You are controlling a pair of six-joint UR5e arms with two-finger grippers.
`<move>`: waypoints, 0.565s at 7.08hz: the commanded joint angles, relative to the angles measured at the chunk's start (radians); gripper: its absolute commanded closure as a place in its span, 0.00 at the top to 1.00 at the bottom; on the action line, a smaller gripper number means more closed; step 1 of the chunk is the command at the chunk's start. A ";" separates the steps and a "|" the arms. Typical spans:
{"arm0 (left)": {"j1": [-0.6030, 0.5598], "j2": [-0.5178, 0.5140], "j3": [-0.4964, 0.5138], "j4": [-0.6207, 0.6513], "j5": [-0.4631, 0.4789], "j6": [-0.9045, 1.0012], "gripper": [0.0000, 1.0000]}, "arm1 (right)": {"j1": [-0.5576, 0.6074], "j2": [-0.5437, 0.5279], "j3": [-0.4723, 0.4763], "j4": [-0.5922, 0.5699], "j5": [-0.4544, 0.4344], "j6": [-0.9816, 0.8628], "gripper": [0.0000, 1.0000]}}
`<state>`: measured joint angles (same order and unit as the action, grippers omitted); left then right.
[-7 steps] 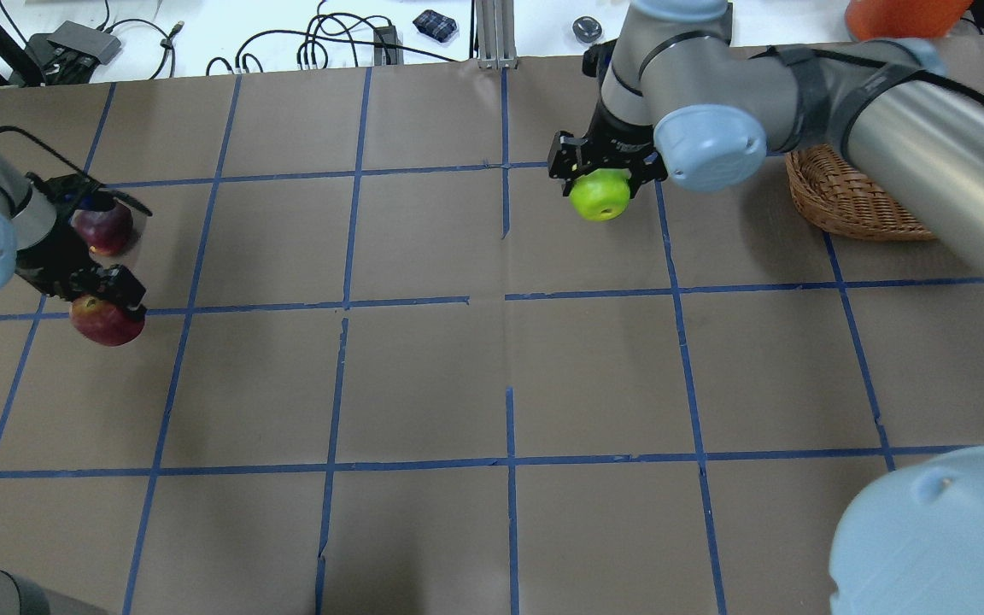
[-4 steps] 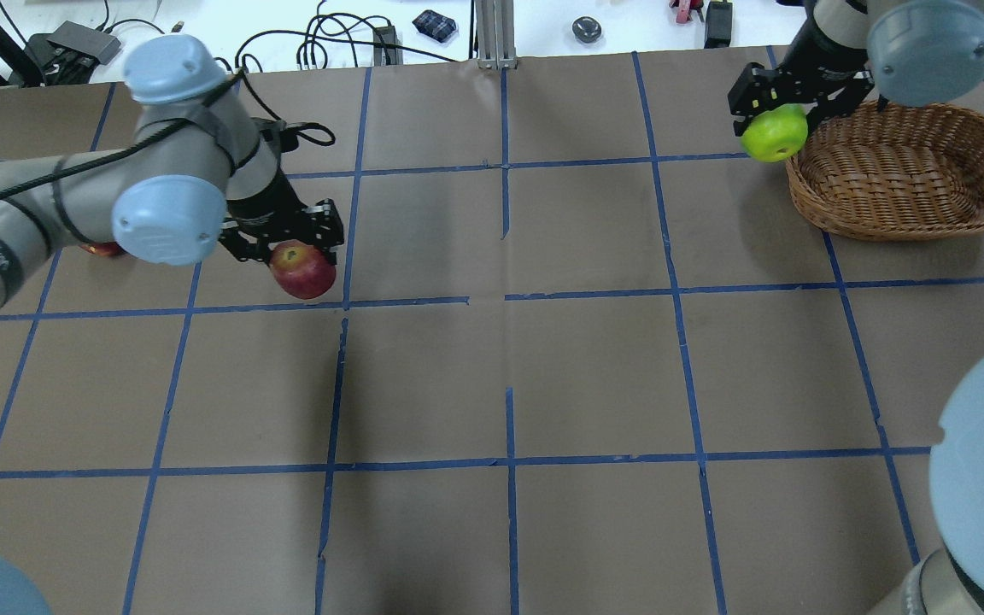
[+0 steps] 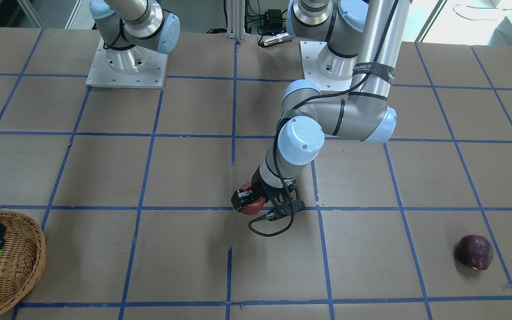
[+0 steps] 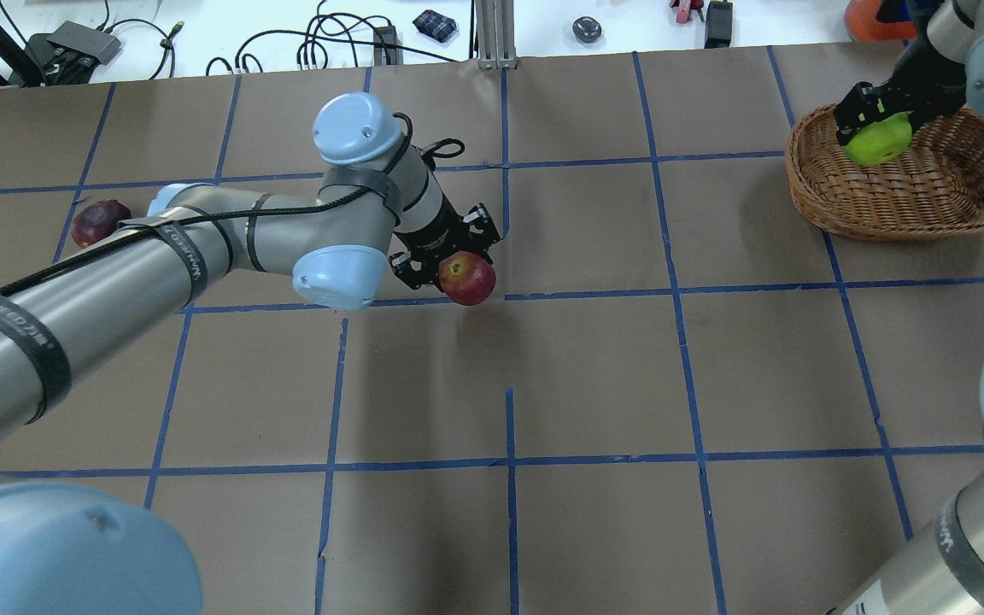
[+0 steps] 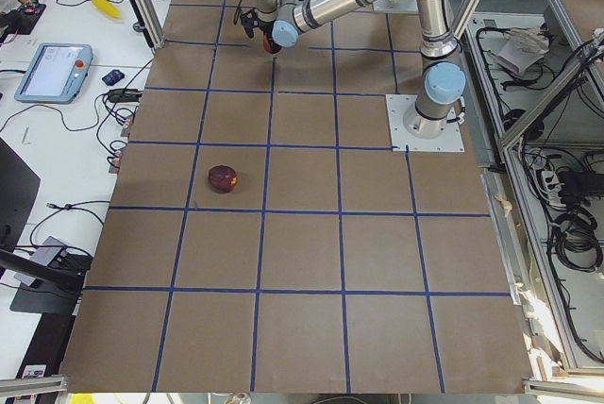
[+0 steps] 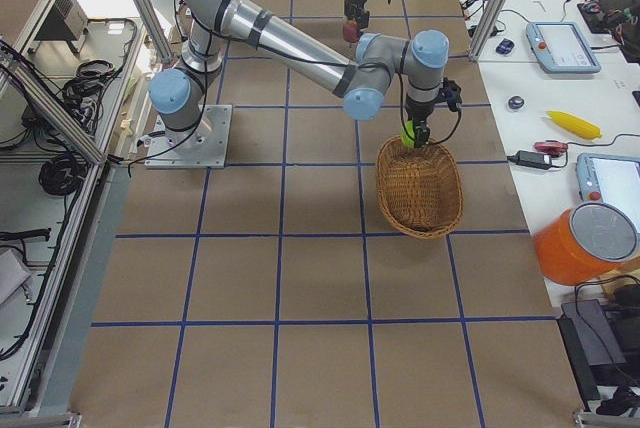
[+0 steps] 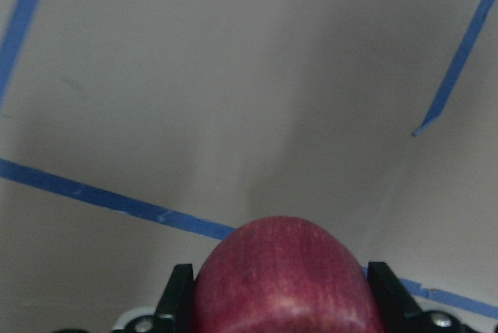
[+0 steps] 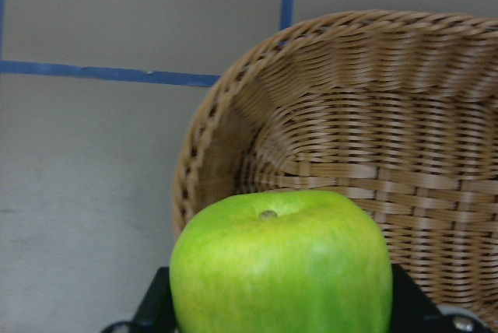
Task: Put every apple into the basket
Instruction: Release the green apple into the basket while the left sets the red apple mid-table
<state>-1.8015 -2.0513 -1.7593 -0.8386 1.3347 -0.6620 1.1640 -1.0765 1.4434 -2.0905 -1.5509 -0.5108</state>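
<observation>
The wicker basket sits far from my left gripper, which should therefore put the red apple down in the table's middle for my right gripper.
My left gripper (image 4: 449,260) is shut on the red apple (image 4: 468,278) and holds it above the table's middle; the same red apple (image 7: 284,278) fills the bottom of the left wrist view and shows under the arm (image 3: 252,206). My right gripper (image 4: 872,128) is shut on the yellow-green apple (image 4: 878,142), held over the left part of the wicker basket (image 4: 928,209). In the right wrist view the green apple (image 8: 282,267) hangs just above the basket's rim (image 8: 204,154). The dark maroon apple (image 4: 100,222) lies alone at the far left (image 3: 474,252).
Blue tape lines divide the brown table into squares. Cables, a black box and small items lie along the far white edge (image 4: 338,43). An orange container (image 6: 588,245) stands beyond the basket. The arms' base plates (image 3: 125,66) sit at the robot's side.
My left arm has carried the red apple rightward to the table's middle. My right gripper has moved the green apple from beside the basket's left rim to over its inside.
</observation>
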 commanded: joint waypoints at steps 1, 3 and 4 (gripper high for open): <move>-0.035 -0.033 0.000 0.006 0.015 -0.060 1.00 | -0.099 0.079 -0.011 -0.152 -0.057 -0.138 0.00; -0.024 0.018 0.013 -0.042 0.044 -0.045 1.00 | -0.115 0.148 -0.050 -0.255 -0.119 -0.155 0.00; 0.016 0.052 0.059 -0.133 0.129 -0.028 1.00 | -0.115 0.162 -0.063 -0.256 -0.161 -0.152 0.07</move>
<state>-1.8190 -2.0381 -1.7408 -0.8891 1.3896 -0.7068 1.0532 -0.9432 1.4005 -2.3231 -1.6593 -0.6606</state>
